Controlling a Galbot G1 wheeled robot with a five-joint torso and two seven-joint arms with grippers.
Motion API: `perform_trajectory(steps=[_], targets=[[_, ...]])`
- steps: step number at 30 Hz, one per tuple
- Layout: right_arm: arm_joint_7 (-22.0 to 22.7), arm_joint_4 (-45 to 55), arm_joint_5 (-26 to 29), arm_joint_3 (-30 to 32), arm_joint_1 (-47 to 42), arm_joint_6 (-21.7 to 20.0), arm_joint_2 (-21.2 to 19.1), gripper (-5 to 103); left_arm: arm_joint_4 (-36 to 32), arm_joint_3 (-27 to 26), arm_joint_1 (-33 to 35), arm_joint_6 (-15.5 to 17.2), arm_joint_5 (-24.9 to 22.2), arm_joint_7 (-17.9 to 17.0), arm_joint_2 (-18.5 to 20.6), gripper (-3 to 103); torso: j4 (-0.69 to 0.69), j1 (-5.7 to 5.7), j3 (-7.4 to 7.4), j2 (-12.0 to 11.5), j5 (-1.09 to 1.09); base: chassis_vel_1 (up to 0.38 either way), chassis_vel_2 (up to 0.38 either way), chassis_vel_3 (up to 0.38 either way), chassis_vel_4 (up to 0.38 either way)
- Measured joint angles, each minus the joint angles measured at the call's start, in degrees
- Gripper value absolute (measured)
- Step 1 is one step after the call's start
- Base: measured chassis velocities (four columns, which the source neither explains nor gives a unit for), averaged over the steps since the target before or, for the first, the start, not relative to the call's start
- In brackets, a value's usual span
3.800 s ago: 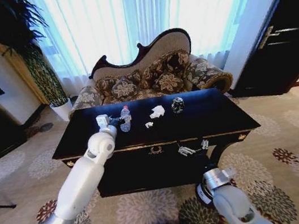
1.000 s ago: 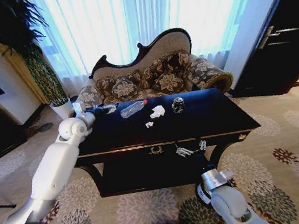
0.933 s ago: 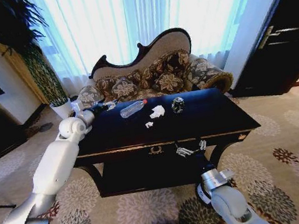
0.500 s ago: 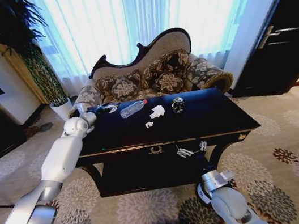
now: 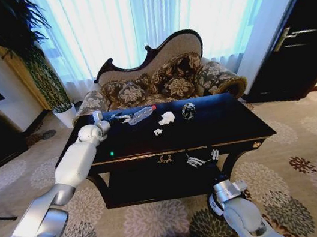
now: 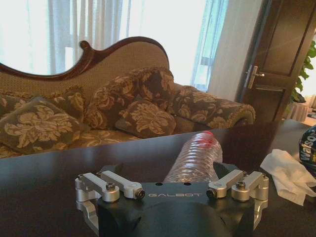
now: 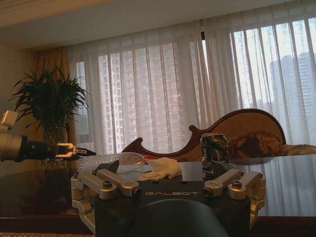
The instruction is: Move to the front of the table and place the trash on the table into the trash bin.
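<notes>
I expect the end with the red cap to stay up when I lift the clear plastic bottle by its base, because the bottle looks empty through its ribbed side.
The clear plastic bottle lies on its side at the back left of the dark table. My left gripper is open just left of the bottle's base end; in the left wrist view the bottle points straight away from it. I cannot tell whether they touch. White wadded paper and a smaller bit lie mid-table, with the dark silvery can to their right. My right gripper hangs open in front of the table's front edge. The black trash bin peeks out behind my right forearm.
A patterned sofa stands right behind the table, with bright curtained windows beyond. A potted plant is at the back left, a dark door at the right. Patterned carpet surrounds the table.
The bottle stood upright 3.8 s ago and now lies on its side. Over the last second my left arm swung from the table's left end back toward the bottle. The right arm stayed put.
</notes>
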Motion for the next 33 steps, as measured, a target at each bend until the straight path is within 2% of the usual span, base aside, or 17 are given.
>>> perform_trajectory(steps=[8, 10, 13, 14, 15, 16, 18, 21, 24, 26, 28, 30, 31, 32, 33], targets=[[-0.13, -0.41, -0.16, -0.21, 0.01, 0.31, 0.02, 100, 1.87, 1.44, -0.6, -1.09, 0.7, 0.01, -1.23, 101, 0.0, 0.0, 0.0, 0.0, 0.0, 0.0, 0.0, 0.0, 0.0], [-0.14, -0.45, -0.16, -0.2, 0.03, 0.34, -0.02, 100, 2.15, 1.63, -0.6, -1.15, 0.71, -0.05, -1.37, 98, 0.0, 0.0, 0.0, 0.0, 0.0, 0.0, 0.0, 0.0, 0.0], [-0.18, -0.51, -0.12, -0.17, 0.04, 0.48, -0.12, 100, 2.72, 1.85, -0.43, -1.52, 0.86, -0.45, -1.74, 89, 0.0, 0.0, 0.0, 0.0, 0.0, 0.0, 0.0, 0.0, 0.0], [-0.19, -0.53, -0.1, -0.14, 0.04, 0.54, -0.14, 100, 2.8, 1.85, -0.22, -1.68, 0.88, -0.63, -1.87, 89, 0.0, 0.0, 0.0, 0.0, -0.01, 0.0, 0.0, 0.0, 0.0], [-0.19, -0.55, -0.06, -0.09, 0.01, 0.6, -0.17, 100, 2.8, 1.84, -0.07, -1.85, 0.88, -0.7, -1.96, 83, 0.0, 0.0, 0.0, 0.0, -0.01, 0.0, 0.0, 0.0, 0.0], [-0.19, -0.55, -0.06, -0.09, 0.01, 0.6, -0.17, 100, 2.8, 1.84, -0.07, -1.85, 0.88, -0.7, -1.96, 83, 0.0, 0.0, 0.0, 0.0, -0.01, 0.0, 0.0, 0.0, 0.0], [-0.2, -0.57, 0.01, 0.07, -0.03, 0.73, -0.32, 100, 2.5, 1.67, 0.16, -2.25, 0.78, -0.86, -1.98, 72, 0.0, 0.0, 0.0, 0.0, -0.01, 0.0, 0.0, 0.0, 0.0], [-0.2, -0.58, 0.06, 0.19, -0.04, 0.77, -0.43, 100, 1.84, 1.52, 0.31, -2.33, 0.62, -0.99, -1.8, 67, 0.0, 0.0, 0.0, 0.0, 0.0, 0.0, 0.0, 0.0, 0.0], [-0.21, -0.58, 0.09, 0.27, -0.01, 0.79, -0.52, 100, -0.23, 1.05, 1.11, -2.35, 0.12, -1.39, -0.91, 51, 0.0, 0.0, 0.0, 0.0, 0.0, 0.0, 0.0, 0.0, 0.0], [-0.22, -0.57, 0.09, 0.24, 0.02, 0.8, -0.51, 100, -1.94, 0.19, 2.16, -2.34, 0.18, -1.73, -0.31, 45, 0.0, 0.0, 0.0, 0.0, 0.0, 0.0, 0.0, 0.0, 0.0], [-0.22, -0.6, 0.09, 0.19, 0.04, 0.85, -0.5, 100, -3.31, -0.56, 2.94, -2.35, 0.28, -1.89, 0.05, 45, 0.0, 0.0, 0.0, 0.0, -0.01, 0.0, 0.0, 0.0, 0.0], [-0.21, -0.73, 0.4, 0.12, 0.09, 1.01, -0.49, 100, -7.76, -2.96, 5.38, -2.41, 0.38, -2.79, 1.01, 40, 0.0, 0.0, 0.0, 0.0, 0.0, 0.0, 0.0, 0.0, 0.0], [-0.24, -0.78, 0.95, 0.09, 0.15, 1.12, -0.53, 100, -11.19, -4.51, 7.11, -2.45, 0.36, -3.22, 1.56, 39, 0.0, 0.0, 0.0, 0.0, 0.0, 0.0, 0.0, 0.0, 0.0], [-0.24, -0.78, 0.95, 0.09, 0.15, 1.12, -0.53, 100, -11.19, -4.51, 7.11, -2.45, 0.36, -3.22, 1.56, 39, 0.0, 0.0, 0.0, 0.0, 0.0, 0.0, 0.0, 0.0, 0.0], [-0.41, -0.79, 2.0, 0.08, 0.2, 1.26, -0.65, 100, -15.37, -6.24, 9.27, -2.61, 0.17, -3.42, 2.25, 39, 0.0, 0.01, 0.0, 0.0, -0.01, 0.0, 0.0, 0.0, 0.0]])
